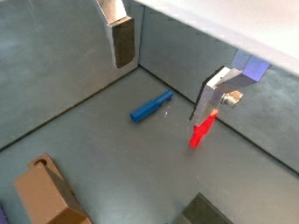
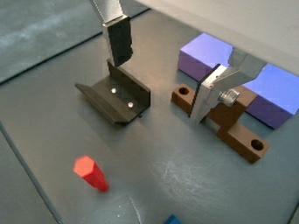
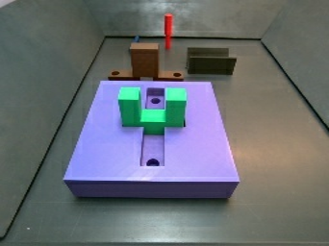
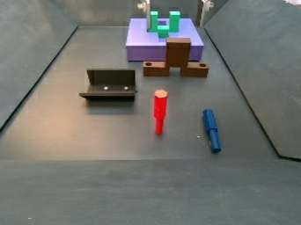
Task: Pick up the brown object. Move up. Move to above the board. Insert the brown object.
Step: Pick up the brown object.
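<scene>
The brown object (image 3: 145, 60) has a gap (image 3: 146, 79) that splits its base, so it will sit over both sides of the green block's low middle when I insert it.
The brown object (image 3: 144, 60), a T-shaped wood-coloured piece, stands upright on the grey floor just off one edge of the purple board (image 3: 193, 144). It also shows in the other side view (image 4: 178, 54) and in both wrist views (image 2: 232, 127) (image 1: 47, 194). The board carries a green U-shaped block (image 3: 152, 106) over its central slot. My gripper (image 2: 160, 87) (image 1: 162, 87) is open and empty. It hangs above the floor between the fixture (image 2: 117, 98) and the brown object, touching neither. One finger (image 2: 214, 92) partly hides the brown object's block. The other side view shows the gripper fingers at its top edge.
A red peg (image 4: 160, 111) stands on the floor. A blue peg (image 4: 212, 128) lies beside it. The dark fixture (image 4: 111, 85) stands left of the brown object. Grey walls enclose the floor.
</scene>
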